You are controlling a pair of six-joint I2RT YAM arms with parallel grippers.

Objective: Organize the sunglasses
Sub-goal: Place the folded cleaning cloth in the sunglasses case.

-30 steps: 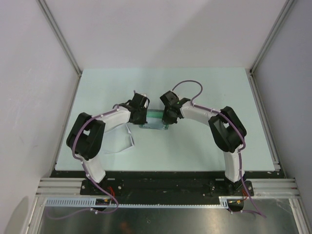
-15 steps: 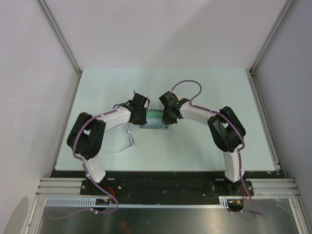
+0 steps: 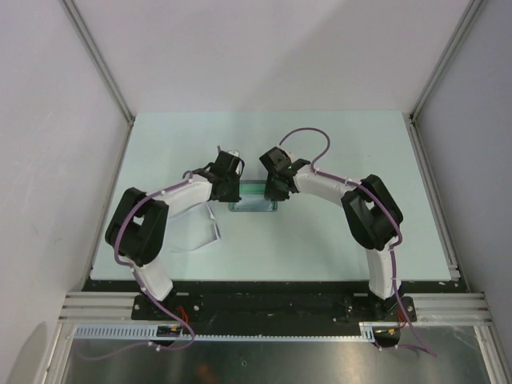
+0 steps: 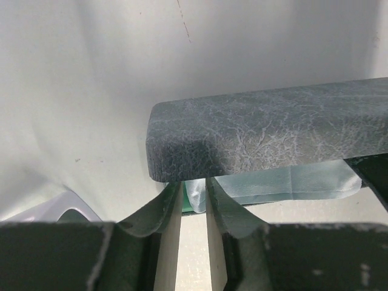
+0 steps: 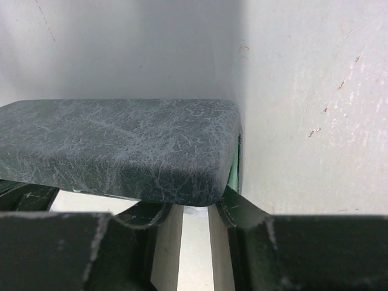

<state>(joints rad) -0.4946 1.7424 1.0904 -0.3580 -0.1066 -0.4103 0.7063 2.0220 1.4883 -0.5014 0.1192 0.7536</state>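
My right gripper should free the end of the grey-blue cloth and push the cloth down inside [image 3: 254,202] with closed fingers, because the cloth rides up over the case's near rim [image 4: 291,197].
The grey textured case [image 3: 253,205] lies at the table's middle, its green lining showing. In the left wrist view its lid [image 4: 273,130] hangs over the grey-blue cloth [image 4: 285,182]. My left gripper [image 4: 194,189] is at the case's left end [image 3: 234,194], its jaws closed on a bunched corner of the cloth. My right gripper [image 5: 195,209] is at the right end [image 3: 273,193], under the lid [image 5: 115,145], jaws nearly closed with a pale sliver of cloth between the tips. The white sunglasses [image 3: 212,230] lie on the table beside the left arm; a corner shows in the left wrist view [image 4: 51,209].
The pale green table [image 3: 336,240] is framed by grey walls and metal posts [image 3: 96,60]. The left forearm passes just above the sunglasses. A purple cable [image 3: 308,136] loops above the right wrist.
Both grippers have shifted slightly away from the bases at the case's ends. The left arm's elbow has swung a little to the left. The case and sunglasses stay put.
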